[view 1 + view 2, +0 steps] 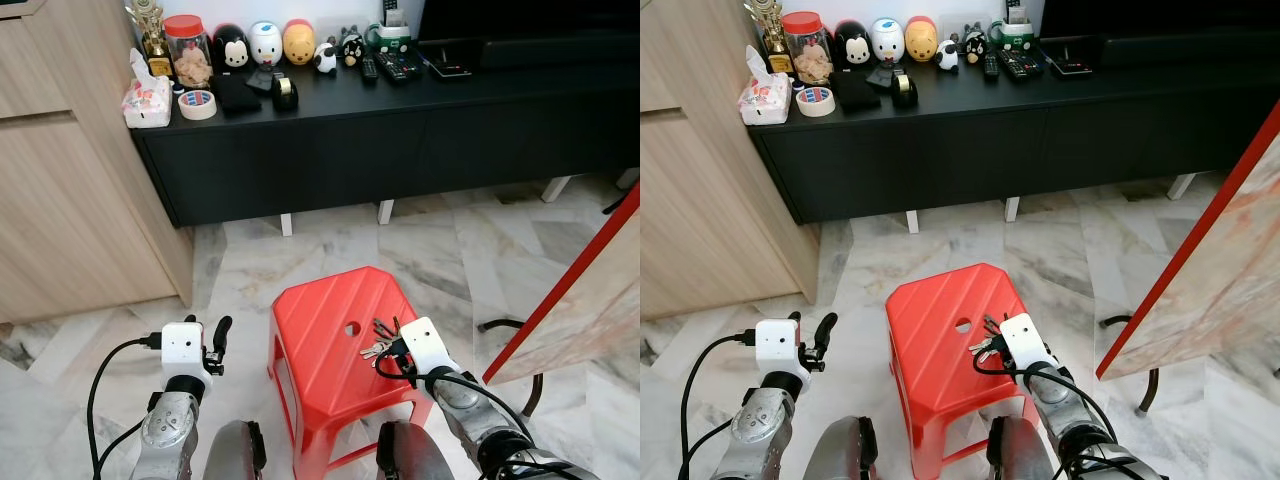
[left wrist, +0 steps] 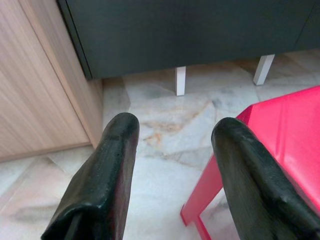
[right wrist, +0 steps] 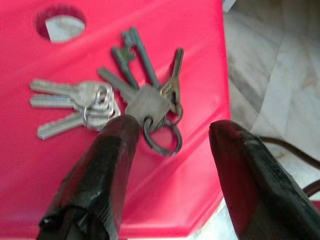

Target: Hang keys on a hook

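Observation:
The silver keys [image 3: 70, 104] are on their own small ring [image 3: 94, 107], so they will stay on the stool when I pick up the key ring.
A bunch of keys [image 3: 135, 97] on rings lies on the red plastic stool [image 1: 320, 350], near its right edge beside the round centre hole. My right gripper [image 3: 172, 132] hovers just above the keys, open, with the key ring between its two black fingers [image 3: 107, 165]. The keys [image 1: 380, 338] show just ahead of the right wrist housing in the left eye view. My left gripper [image 1: 208, 340] is held open to the left of the stool, over the marble floor, holding nothing. No hook can be made out.
A black TV cabinet [image 1: 400, 130] stands ahead with toys, a jar, tape rolls and remotes on top. A wooden cupboard [image 1: 70, 180] is on the left. A red-edged board [image 1: 580, 300] leans at the right. Marble floor [image 1: 330, 245] lies between stool and cabinet.

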Motion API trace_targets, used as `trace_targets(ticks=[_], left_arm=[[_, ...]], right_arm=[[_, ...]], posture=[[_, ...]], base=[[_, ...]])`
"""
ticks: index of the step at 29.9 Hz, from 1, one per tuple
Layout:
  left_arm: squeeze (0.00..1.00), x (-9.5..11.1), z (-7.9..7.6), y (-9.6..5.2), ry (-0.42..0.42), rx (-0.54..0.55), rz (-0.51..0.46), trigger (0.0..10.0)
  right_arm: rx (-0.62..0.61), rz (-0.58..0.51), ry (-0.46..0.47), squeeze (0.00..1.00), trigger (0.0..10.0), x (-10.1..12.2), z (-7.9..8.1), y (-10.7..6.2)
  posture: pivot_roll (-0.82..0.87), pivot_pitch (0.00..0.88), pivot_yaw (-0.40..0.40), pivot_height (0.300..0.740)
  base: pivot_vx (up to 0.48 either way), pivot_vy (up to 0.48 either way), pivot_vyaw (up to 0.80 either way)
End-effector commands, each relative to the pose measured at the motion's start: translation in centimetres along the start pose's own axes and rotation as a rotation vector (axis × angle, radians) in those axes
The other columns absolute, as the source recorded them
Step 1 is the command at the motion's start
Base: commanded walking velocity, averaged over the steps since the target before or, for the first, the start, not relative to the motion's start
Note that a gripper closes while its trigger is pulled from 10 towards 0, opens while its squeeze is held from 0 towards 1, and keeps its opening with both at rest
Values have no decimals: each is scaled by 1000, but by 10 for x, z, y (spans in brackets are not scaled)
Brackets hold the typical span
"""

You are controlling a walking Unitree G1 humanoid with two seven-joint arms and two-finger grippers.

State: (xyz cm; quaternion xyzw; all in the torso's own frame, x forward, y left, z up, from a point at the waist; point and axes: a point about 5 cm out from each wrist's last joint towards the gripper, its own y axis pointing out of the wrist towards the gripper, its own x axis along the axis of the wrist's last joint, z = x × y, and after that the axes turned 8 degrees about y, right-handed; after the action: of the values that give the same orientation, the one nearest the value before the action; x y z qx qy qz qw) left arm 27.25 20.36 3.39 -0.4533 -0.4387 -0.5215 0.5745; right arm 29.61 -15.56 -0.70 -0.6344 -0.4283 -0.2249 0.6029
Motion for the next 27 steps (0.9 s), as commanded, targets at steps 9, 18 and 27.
trace_targets(ticks=[9, 18, 27], left_arm=[[0, -1, 0, -4, 39, -37, 14, 10000], [0, -2, 4, -7, 52, -42, 20, 10000], [0, -1, 2, -7, 58, -55, 22, 10000]], right_arm=[[-14, 30, -6, 0, 10000, -1, 2, 1], [-39, 26, -7, 0, 10000, 4, -2, 2], [-50, 13, 4, 0, 10000, 9, -5, 3]], posture=[[68, 150, -9, 593], [78, 162, 3, 593], [82, 165, 10, 593]], base=[[0, 0, 0], [0, 0, 0], [0, 0, 0]])
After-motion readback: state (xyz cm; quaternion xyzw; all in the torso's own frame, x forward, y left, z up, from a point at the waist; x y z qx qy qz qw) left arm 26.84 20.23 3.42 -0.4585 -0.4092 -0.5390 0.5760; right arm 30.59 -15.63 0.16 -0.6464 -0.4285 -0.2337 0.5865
